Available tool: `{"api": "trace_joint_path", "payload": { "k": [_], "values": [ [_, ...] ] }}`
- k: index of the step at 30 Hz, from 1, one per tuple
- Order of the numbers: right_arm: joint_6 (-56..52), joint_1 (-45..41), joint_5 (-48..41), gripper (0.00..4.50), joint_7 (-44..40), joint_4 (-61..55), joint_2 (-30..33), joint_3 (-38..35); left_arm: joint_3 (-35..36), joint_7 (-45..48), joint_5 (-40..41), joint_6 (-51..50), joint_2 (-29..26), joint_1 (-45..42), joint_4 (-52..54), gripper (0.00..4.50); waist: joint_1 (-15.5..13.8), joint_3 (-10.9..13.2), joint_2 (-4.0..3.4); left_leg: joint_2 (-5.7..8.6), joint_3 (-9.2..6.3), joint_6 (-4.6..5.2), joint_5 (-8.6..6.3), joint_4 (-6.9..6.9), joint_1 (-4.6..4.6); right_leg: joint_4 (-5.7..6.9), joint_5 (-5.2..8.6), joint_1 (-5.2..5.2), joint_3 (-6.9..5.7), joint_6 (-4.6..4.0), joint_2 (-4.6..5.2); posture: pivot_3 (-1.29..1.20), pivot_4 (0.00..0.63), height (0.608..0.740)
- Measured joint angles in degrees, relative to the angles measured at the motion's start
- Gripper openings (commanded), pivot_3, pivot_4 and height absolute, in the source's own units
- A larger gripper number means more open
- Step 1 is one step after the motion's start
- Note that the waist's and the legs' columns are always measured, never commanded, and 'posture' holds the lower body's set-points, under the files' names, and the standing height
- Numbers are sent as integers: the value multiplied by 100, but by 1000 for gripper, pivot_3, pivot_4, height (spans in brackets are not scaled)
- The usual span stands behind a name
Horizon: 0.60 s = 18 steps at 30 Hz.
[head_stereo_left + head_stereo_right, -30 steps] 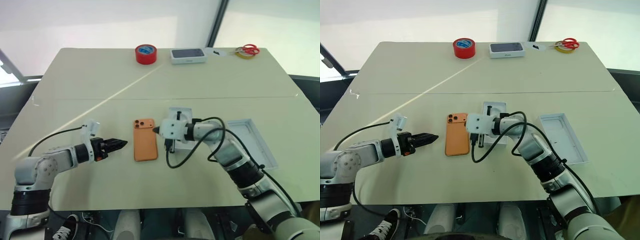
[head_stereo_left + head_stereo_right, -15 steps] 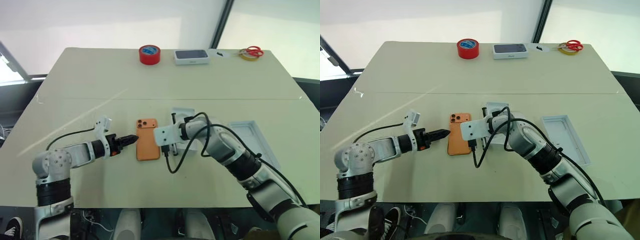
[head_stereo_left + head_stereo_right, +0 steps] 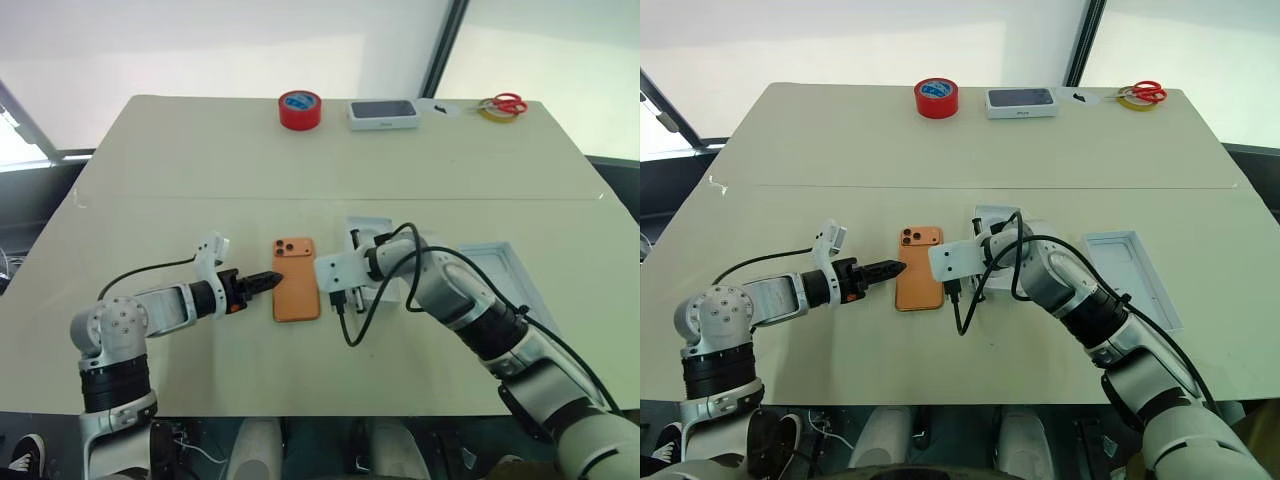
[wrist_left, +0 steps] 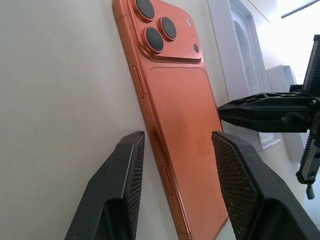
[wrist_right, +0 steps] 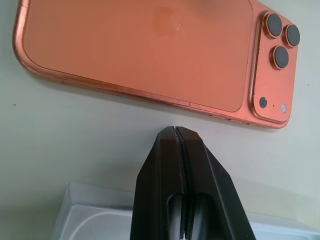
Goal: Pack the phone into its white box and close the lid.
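I expect the orange phone (image 3: 296, 285) to sit flat inside the white box's rim when I lower it, since that raised rim goes around a shallow insert (image 4: 245, 42).
The orange phone (image 3: 295, 278) lies flat on the table, camera block at its far end. My left gripper (image 4: 177, 137) is open at the phone's left long edge, one finger (image 4: 122, 185) over the table and the other (image 4: 240, 185) over the phone's back. My right gripper (image 5: 176, 131) is shut and empty, its tip just off the phone's right long edge. Behind it sits the white box (image 3: 366, 232) with its moulded insert. The lid (image 3: 1135, 270) lies open side up further right, partly hidden by my right arm.
At the table's far edge stand a red tape roll (image 3: 300, 108), a white box with a dark phone picture (image 3: 383, 113), and red scissors on yellow tape (image 3: 497, 103). A black cable (image 3: 350, 325) loops from my right wrist back along my right arm.
My left gripper has moved right up to the phone's left edge. My right gripper has stayed beside the phone's right edge and turned a little. The phone has not moved.
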<state>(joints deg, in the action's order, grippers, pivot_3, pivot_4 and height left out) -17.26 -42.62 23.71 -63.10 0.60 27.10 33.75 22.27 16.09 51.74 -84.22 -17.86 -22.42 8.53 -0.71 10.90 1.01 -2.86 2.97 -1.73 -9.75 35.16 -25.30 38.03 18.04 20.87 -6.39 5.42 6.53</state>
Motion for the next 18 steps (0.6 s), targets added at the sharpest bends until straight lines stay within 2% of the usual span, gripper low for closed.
{"api": "trace_joint_path", "payload": {
  "k": [7, 12, 18],
  "values": [
    [-201, 149, 19, 23, 111, 54, -246, -67, 173, -300, -123, -196, 427, -42, 58, 2263, -6, -48, -4, 1, -1, 0, -2, -1, 16, -6, 1, -7, -2, 0, 2, 0, 150, 740],
    [-281, 216, 29, 23, 205, 50, -462, -55, 574, -575, -138, -532, 1137, -452, -430, 2263, -6, -72, -2, 2, -3, 1, -5, -2, 21, -12, 1, -14, -4, 0, 2, 0, 150, 740],
    [-203, 227, 28, 23, 221, 53, -456, -55, 241, -556, -236, -670, 895, -644, -497, 2263, 14, -72, -2, 1, -1, 0, -4, -12, 19, -13, 1, -25, -3, 0, -2, 0, 150, 740]
  ]
}}
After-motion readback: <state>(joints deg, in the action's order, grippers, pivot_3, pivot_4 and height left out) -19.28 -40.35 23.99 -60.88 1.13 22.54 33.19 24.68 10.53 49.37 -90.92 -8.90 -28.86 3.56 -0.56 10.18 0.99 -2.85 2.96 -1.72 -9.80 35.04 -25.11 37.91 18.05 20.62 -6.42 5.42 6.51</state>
